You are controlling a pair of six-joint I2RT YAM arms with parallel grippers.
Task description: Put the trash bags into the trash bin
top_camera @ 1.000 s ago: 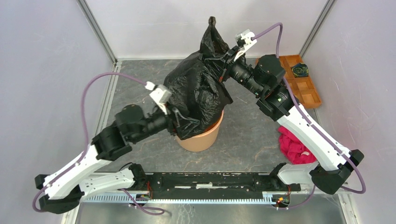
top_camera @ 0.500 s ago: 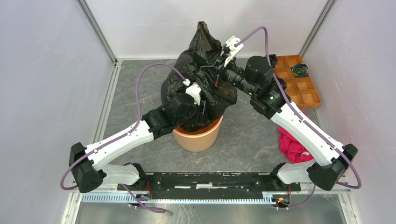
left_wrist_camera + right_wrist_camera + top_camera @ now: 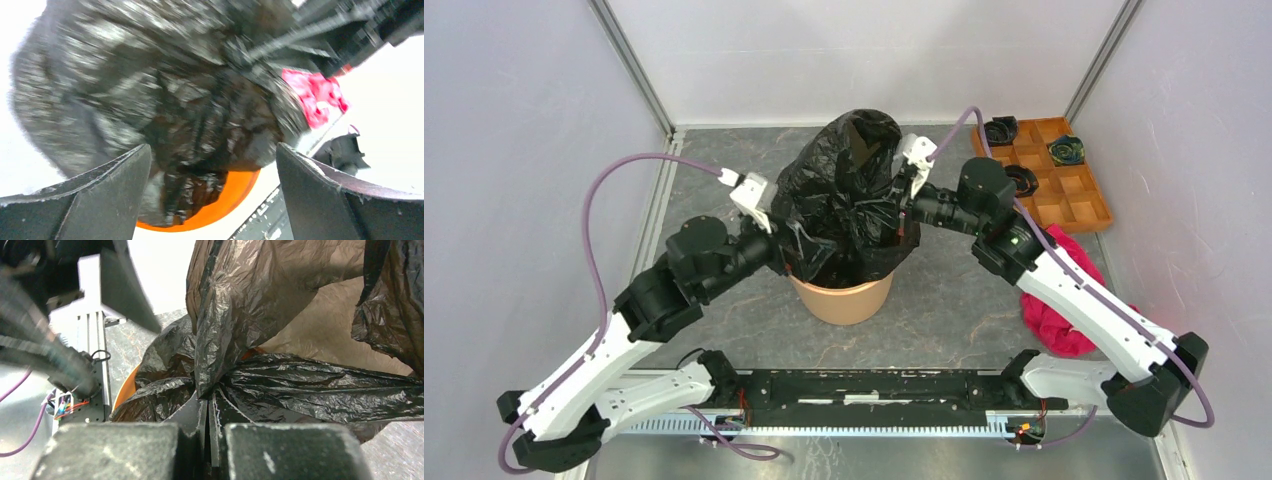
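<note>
I can see the trash bag's loose film (image 3: 836, 148) bulging over the trash bin's far rim. I should swing my left gripper to that side (image 3: 804, 188) and push the film down inside.
The trash bag (image 3: 849, 180), glossy crinkled black film, bulges out of the round orange trash bin (image 3: 844, 298) at mid-table, its lower part inside the rim. My right gripper (image 3: 889, 207) reaches in from the right and is shut on a gathered fold of the bag (image 3: 300, 385), its tips (image 3: 206, 401) pinching the film just above the bin's rim (image 3: 126, 386). My left gripper (image 3: 798, 248) stands open at the bin's left side. The blurred bag (image 3: 165, 90) and the bin (image 3: 235, 197) lie beyond its spread jaws (image 3: 212, 150), nothing between them.
An orange-brown compartment tray (image 3: 1079, 195) holding small black rolls (image 3: 1064, 150) sits at the back right. A pink-red cloth (image 3: 1056, 322) lies on the table under my right arm. Enclosure walls stand close on the left, back and right.
The bag's raised peak has come down toward the bin with my right gripper. My left gripper has opened wide and drawn back to the bin's left side.
</note>
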